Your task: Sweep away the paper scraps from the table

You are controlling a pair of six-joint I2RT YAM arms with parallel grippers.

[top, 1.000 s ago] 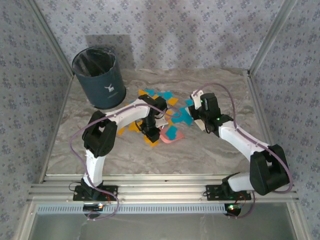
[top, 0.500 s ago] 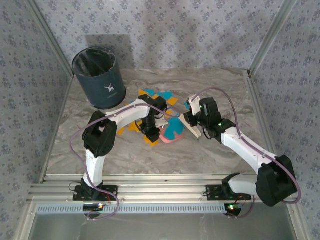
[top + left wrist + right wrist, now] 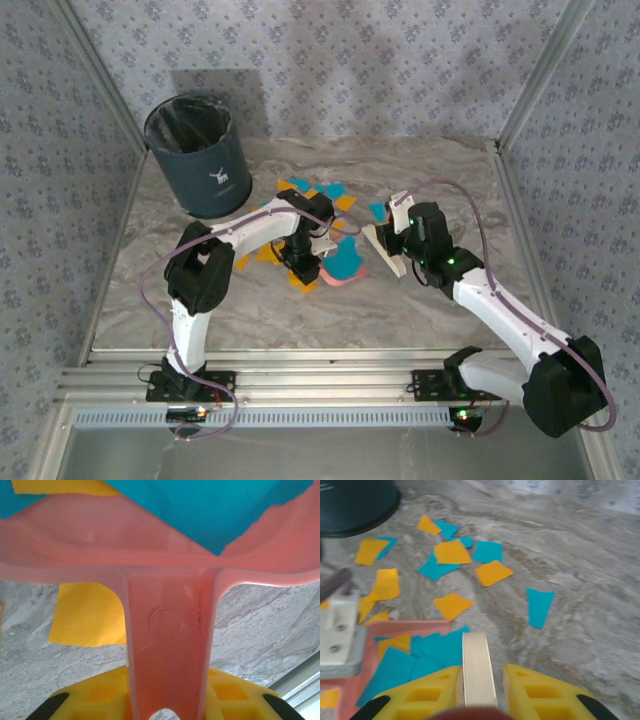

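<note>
Cyan scraps stick out (image 3: 454, 645) over the dustpan's opening, so the robot's right gripper should bring the brush back and push them further into the dustpan (image 3: 402, 662) before it goes to get the lone scrap.
Orange and cyan paper scraps (image 3: 312, 190) lie on the marble table (image 3: 440, 310) behind the arms, with more scraps (image 3: 452, 552) spread out in the right wrist view. My left gripper (image 3: 300, 264) is shut on the handle (image 3: 167, 645) of a pink dustpan (image 3: 347, 270). Its mouth faces right and it holds cyan scraps (image 3: 420, 657). My right gripper (image 3: 402, 240) is shut on a cream sweeping brush (image 3: 477, 670), whose edge (image 3: 384, 252) rests at the dustpan's mouth. One cyan scrap (image 3: 539, 607) lies alone to the right, and an orange scrap (image 3: 90, 612) sits beside the handle.
A dark blue bin (image 3: 197, 155) stands at the back left of the table. Patterned walls close in the back and sides, with an aluminium frame (image 3: 330, 385) along the near edge. Bare table lies in front of the dustpan and at the right.
My right gripper has drawn the cream brush left and nearer, pushing cyan scraps into the dustpan. The left gripper and dustpan have stayed put.
</note>
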